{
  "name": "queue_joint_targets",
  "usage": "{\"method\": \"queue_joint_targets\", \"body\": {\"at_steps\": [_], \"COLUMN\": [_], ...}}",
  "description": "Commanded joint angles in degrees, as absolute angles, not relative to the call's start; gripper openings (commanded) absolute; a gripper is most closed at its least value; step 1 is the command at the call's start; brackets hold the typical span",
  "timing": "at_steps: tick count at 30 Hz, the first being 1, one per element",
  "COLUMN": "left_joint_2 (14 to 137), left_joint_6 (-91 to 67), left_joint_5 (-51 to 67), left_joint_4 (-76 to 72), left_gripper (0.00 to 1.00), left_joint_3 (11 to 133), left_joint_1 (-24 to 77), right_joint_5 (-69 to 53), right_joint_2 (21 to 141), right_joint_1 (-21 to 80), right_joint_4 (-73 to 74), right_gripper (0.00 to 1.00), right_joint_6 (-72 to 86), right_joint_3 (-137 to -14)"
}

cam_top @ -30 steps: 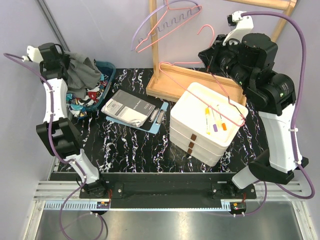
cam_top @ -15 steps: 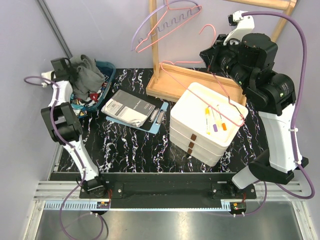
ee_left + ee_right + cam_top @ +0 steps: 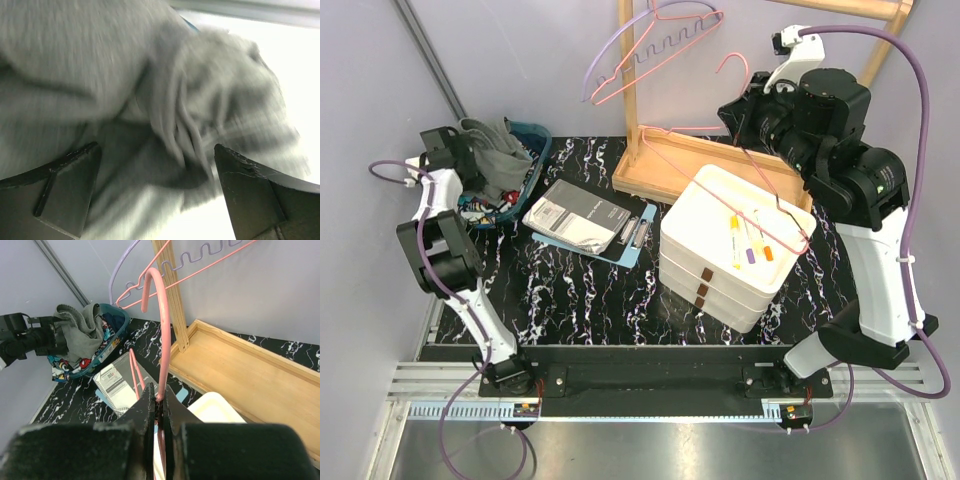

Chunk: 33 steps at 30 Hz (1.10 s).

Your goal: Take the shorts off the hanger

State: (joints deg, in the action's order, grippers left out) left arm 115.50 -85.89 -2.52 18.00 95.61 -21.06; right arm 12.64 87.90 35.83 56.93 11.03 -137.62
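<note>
The grey shorts (image 3: 500,155) are in the teal basket and the pink hanger's near end (image 3: 805,245) is free, so the robot's left gripper should keep going to that end of the hanger and close there.
The grey shorts (image 3: 502,152) lie heaped on a teal basket (image 3: 539,147) at the far left, on top of the graffiti-print shorts (image 3: 480,208). My left gripper (image 3: 458,160) is at the heap's left side and open. In the left wrist view grey cloth (image 3: 100,60) fills the frame, with both fingers (image 3: 60,190) wide apart and nothing pinched between them. My right gripper (image 3: 160,401) is shut on the wire of a bare pink hanger (image 3: 156,305). It holds the hanger (image 3: 760,190) above the white boxes.
A stack of white boxes (image 3: 735,250) stands right of centre. A clipboard with a booklet (image 3: 585,218) lies in the middle. Behind them a wooden rack with a tray base (image 3: 665,170) carries purple and pink hangers (image 3: 650,45).
My left gripper has moved in over the basket and opened, letting go of the grey shorts, which now rest on the heap. The right arm has hardly moved.
</note>
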Motion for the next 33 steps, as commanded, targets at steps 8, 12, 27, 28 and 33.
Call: {"method": "queue_joint_targets", "body": {"at_steps": [8,12,27,28,33], "left_joint_2": [90.37,82.11,57.92,57.83,60.80], "left_joint_6": [-84.99,-80.86,-50.82,-48.97,-31.76], "left_joint_5": [2.02,2.90,-0.35,-0.35,-7.19], "left_joint_4": [23.02,26.53,30.42,30.06,27.52], "left_gripper": [0.99,0.99,0.92,0.91,0.91], "left_joint_3": [78.87,74.89,82.52,84.18,89.64], "left_joint_1": [-21.53,-17.78,20.69,23.27,46.55], "right_joint_5": [8.88,8.61,23.89,25.91,37.43], "right_joint_2": [85.25,85.17,89.29,90.08,92.37], "right_joint_1": [35.77,35.77,35.77,35.77,35.77], "right_joint_4": [55.37,56.16,60.71,61.52,63.28], "right_gripper": [0.00,0.00,0.00,0.00,0.00], "right_joint_6": [14.24,16.43,22.58,23.28,27.50], "right_joint_3": [-134.92,-133.77,-136.40,-138.49,-141.15]}}
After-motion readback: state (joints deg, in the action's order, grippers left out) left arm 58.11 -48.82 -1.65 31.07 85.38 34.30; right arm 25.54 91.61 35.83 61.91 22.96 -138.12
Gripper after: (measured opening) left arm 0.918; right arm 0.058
